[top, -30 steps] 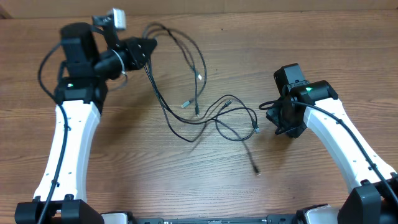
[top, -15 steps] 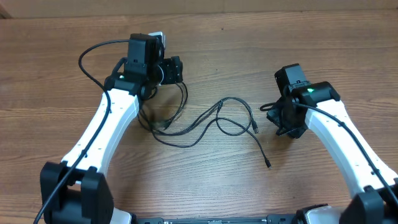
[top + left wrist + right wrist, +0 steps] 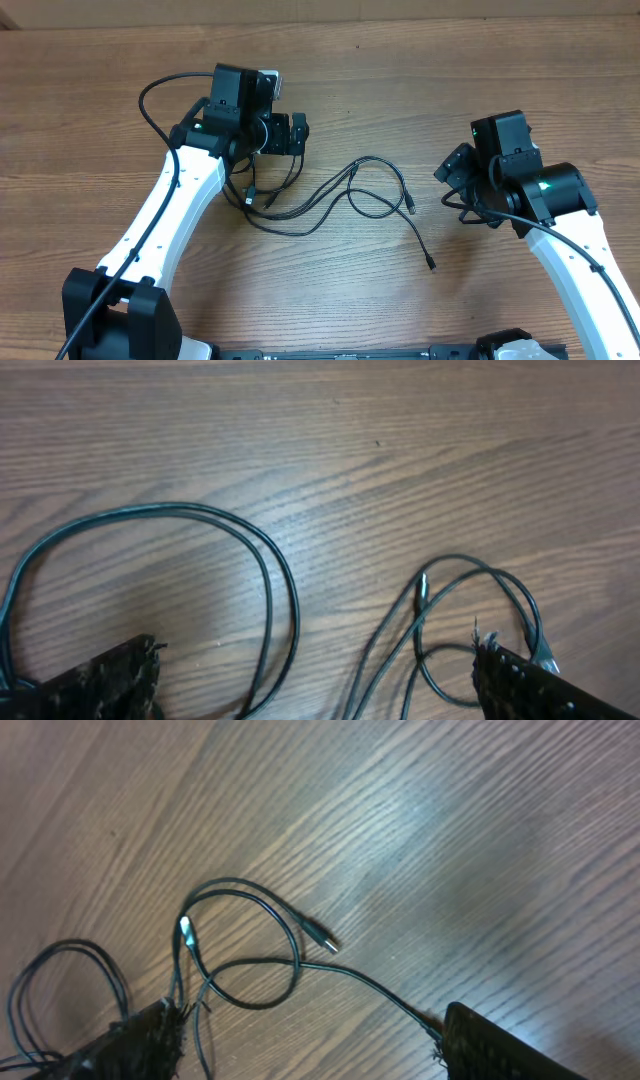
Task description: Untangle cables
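The crossing loops (image 3: 262, 208) are spread from under my left gripper across to my right gripper, so my left gripper should raise a cable (image 3: 297, 172) high before my right gripper pulls.
The thin black cables (image 3: 330, 190) lie in loose, crossing loops on the wooden table between my arms. One plug end (image 3: 430, 263) trails toward the front. My left gripper (image 3: 292, 140) hovers over the left part of the tangle, open. In the left wrist view its gripper (image 3: 315, 682) stands wide, with cable loops (image 3: 270, 575) on the wood below. My right gripper (image 3: 452, 185) is at the right end of the cables, open. In the right wrist view its gripper (image 3: 310, 1042) stands over a loop and a plug (image 3: 325, 943). One strand (image 3: 390, 995) runs under the right finger (image 3: 510, 1045).
The wooden table (image 3: 360, 60) stretches far behind the cables. My arms' own thicker black wires (image 3: 160, 85) arc beside the left wrist. A pale wall edge runs along the back.
My left arm swung from the far left back over the tangle, let go of the cables and opened. The cables dropped into a tighter heap. My right gripper opened and its arm rose.
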Action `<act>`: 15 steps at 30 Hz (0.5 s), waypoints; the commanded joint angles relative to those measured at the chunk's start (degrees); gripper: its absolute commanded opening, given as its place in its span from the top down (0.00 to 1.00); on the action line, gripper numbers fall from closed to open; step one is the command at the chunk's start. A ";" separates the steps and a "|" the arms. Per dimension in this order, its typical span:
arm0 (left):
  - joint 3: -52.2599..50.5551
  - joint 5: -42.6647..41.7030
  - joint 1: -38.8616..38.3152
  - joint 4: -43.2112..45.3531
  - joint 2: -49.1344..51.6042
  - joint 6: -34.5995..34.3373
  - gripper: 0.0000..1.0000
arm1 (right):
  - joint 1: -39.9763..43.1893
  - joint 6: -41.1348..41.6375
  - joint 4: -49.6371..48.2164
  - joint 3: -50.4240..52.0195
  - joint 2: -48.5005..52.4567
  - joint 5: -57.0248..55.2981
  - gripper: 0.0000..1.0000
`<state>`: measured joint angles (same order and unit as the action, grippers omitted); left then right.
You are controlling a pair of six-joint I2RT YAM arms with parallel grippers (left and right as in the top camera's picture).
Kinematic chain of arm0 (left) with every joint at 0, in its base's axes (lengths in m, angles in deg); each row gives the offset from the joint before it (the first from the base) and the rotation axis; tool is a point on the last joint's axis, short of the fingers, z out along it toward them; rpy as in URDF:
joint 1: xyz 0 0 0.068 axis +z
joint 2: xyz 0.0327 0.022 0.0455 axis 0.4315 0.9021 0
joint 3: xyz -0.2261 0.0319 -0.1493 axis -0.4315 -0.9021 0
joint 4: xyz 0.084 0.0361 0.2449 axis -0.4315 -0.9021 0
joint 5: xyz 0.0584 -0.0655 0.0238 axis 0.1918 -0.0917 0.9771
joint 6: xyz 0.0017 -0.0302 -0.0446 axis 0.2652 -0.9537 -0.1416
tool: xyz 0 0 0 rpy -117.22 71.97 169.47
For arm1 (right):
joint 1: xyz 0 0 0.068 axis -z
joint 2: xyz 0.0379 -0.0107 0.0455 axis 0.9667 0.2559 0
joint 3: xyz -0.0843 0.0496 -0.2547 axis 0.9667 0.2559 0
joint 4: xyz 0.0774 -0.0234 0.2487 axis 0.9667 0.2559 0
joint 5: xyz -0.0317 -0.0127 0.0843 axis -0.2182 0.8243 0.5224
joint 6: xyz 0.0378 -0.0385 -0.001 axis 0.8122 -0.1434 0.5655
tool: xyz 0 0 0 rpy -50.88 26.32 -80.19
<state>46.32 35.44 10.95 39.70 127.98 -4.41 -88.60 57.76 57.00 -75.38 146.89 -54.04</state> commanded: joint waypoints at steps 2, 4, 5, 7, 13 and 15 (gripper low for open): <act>0.44 0.96 0.02 -1.79 -1.29 -0.46 0.00 | 0.33 -0.07 1.31 -0.42 -0.42 -0.83 0.16; 0.44 5.95 0.00 -3.50 -1.29 -6.93 0.00 | 0.33 -0.09 1.77 -0.39 -0.42 -0.85 0.11; 0.42 12.44 0.00 -6.32 -1.29 -14.05 0.01 | 0.33 -0.09 1.95 -0.39 -0.42 -0.85 0.07; 0.42 17.66 -0.04 -8.72 -1.29 -20.00 0.00 | 0.33 -0.07 1.95 -0.39 -0.42 -0.85 0.04; 0.42 22.77 0.07 -9.05 -1.16 -25.09 0.02 | 0.33 -0.09 1.92 -0.35 -0.37 -0.85 0.00; 0.31 23.87 0.07 -8.33 -0.59 -25.14 0.06 | 0.33 -0.09 1.90 -0.35 -0.37 -0.94 0.00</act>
<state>46.36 53.91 10.95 30.50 127.89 -25.20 -88.60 57.74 59.03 -75.38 146.89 -54.04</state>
